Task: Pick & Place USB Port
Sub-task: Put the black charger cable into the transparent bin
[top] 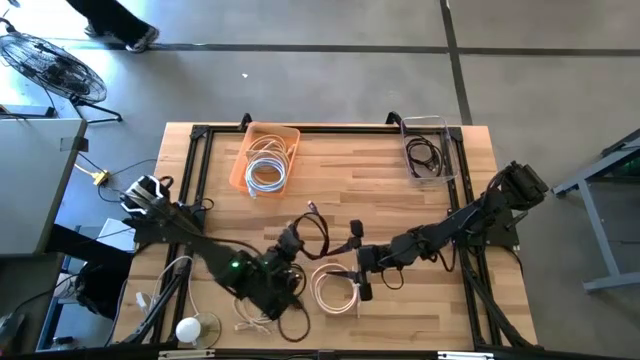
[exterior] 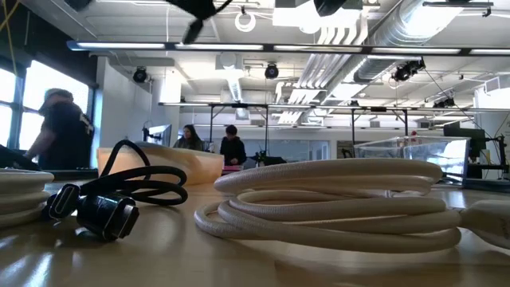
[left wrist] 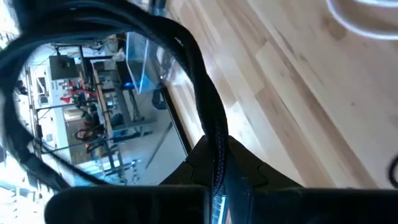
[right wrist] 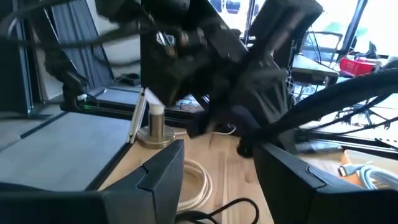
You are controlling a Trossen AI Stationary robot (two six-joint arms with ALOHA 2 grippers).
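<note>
I should use my right gripper to take the cable's loop (top: 324, 236) and carry it to the clear bin (top: 427, 152), because my left gripper is holding the black braided cable far across from the bin.
My left gripper (top: 292, 243) is over the table's middle, shut on a black braided USB cable (left wrist: 205, 106). The cable loops out ahead of the fingers, and its loop (top: 318, 230) shows just right of the gripper. Right of that loop my right gripper (top: 350, 262) is open, points toward the left arm and holds nothing (right wrist: 217, 168). Below it, a coiled white cable (top: 335, 287) lies flat on the table (exterior: 335, 199). Another black cable with a plug (exterior: 96, 209) lies near the front edge. My left gripper pinches the black braided cable (left wrist: 219, 167) between its two fingers, which lie across the strand. From the fingers the cable runs up into a wide loop (left wrist: 93, 37) held above the wooden tabletop. Which stretch of the cable the fingers have, the gripper itself hides.
An orange bin (top: 250, 140) with a white cable stands at the far left, and a clear bin (top: 448, 160) with a black cable at the far right. Loose white cables (top: 250, 320) and a white round object (top: 190, 330) lie at the near left. People stand in the room behind.
</note>
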